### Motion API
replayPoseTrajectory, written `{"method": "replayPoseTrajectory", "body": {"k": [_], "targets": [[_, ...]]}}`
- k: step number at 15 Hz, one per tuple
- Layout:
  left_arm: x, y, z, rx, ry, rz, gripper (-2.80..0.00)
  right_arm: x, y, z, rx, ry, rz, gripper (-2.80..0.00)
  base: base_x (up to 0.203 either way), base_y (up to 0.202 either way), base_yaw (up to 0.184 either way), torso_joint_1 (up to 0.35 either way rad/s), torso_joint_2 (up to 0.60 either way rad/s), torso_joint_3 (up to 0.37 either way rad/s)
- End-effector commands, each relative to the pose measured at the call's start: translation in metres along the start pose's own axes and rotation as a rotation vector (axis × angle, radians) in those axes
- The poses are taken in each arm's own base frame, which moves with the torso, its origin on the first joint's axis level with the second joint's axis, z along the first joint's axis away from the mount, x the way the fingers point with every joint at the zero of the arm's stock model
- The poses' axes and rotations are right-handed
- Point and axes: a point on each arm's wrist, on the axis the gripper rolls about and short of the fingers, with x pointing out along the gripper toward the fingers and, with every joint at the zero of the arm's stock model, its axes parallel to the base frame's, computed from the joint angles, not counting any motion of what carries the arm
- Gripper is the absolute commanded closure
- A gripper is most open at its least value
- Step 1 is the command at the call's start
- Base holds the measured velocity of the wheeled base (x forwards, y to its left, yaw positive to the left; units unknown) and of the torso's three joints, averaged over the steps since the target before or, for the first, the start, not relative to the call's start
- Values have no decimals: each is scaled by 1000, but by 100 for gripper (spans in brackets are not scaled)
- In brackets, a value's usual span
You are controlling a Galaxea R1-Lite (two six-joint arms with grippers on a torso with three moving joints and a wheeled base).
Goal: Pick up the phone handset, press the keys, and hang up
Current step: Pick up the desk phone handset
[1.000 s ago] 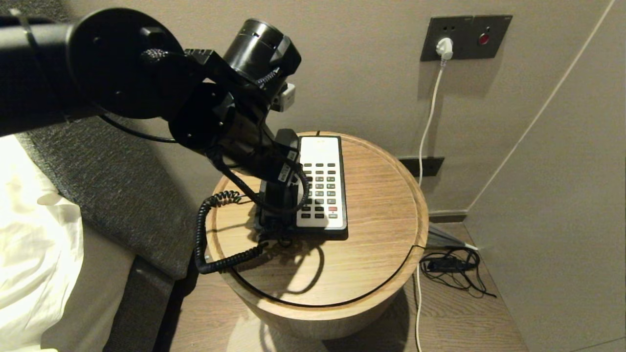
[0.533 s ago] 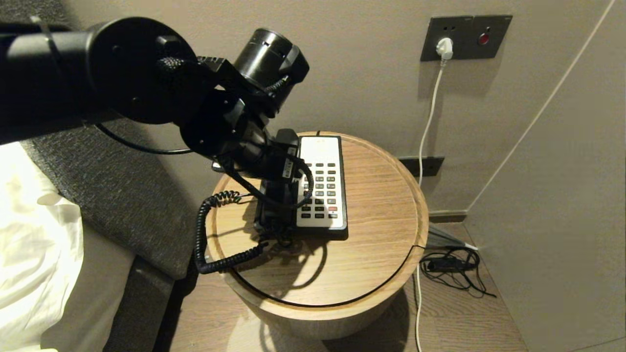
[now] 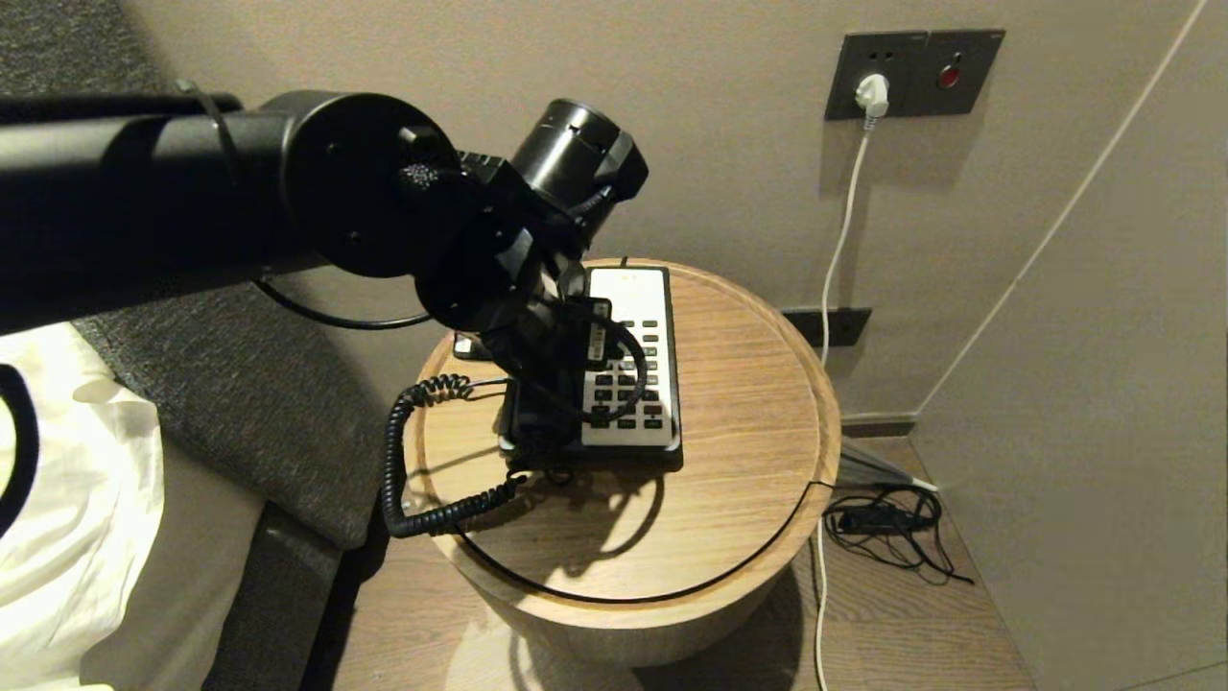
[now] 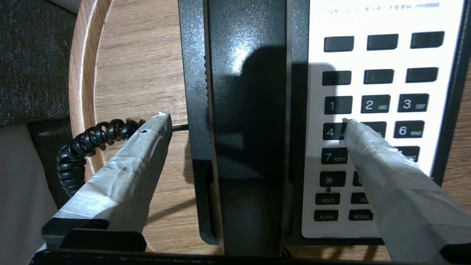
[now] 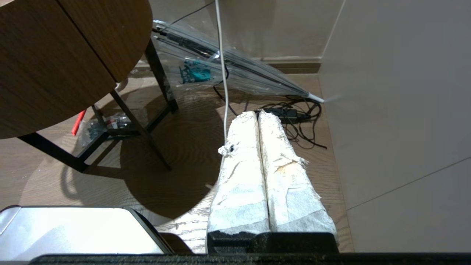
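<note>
The coiled cord (image 3: 393,461) hangs in a slack loop (image 3: 405,525). When I lift the handset, I expect that the cord will stretch out and leave the phone base in place.
The black phone handset (image 4: 250,110) lies in its cradle on the black-and-white phone base (image 3: 628,283), on the round wooden table (image 3: 739,403). My left gripper (image 4: 254,118) is open and straddles the handset. One taped finger (image 4: 140,162) hangs over the table on the cord side. The other finger (image 4: 371,154) hangs over the keys (image 4: 375,105) near the 4 and 5. In the head view the left arm hides most of the handset (image 3: 531,432). The coiled cord (image 3: 398,461) loops off the table's left edge. My right gripper (image 5: 257,113) is shut, parked low beside the table over the floor.
A bed with white linen (image 3: 67,480) and a grey padded headboard (image 3: 240,384) stand left of the table. A white plug and cable (image 3: 871,94) run down the wall. Black cables (image 3: 887,523) and a folded clear umbrella (image 5: 235,70) lie on the floor at the right.
My left arm has swung right and down over the phone. The open gripper now sits lower around the handset and covers more of the keypad.
</note>
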Motion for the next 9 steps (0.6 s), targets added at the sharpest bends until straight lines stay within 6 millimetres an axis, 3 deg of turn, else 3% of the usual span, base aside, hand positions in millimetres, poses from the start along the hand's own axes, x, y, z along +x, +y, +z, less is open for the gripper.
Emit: {"method": "replayPoseTrajectory", "body": {"k": [1,9], "targets": [[4,2,0,-3,7,19,-280,0,0,0,0,1,1,0,0,0,0,0,0,0],[9,9,5,-28,-9,40,-280,0,0,0,0,1,1,0,0,0,0,0,0,0]]}}
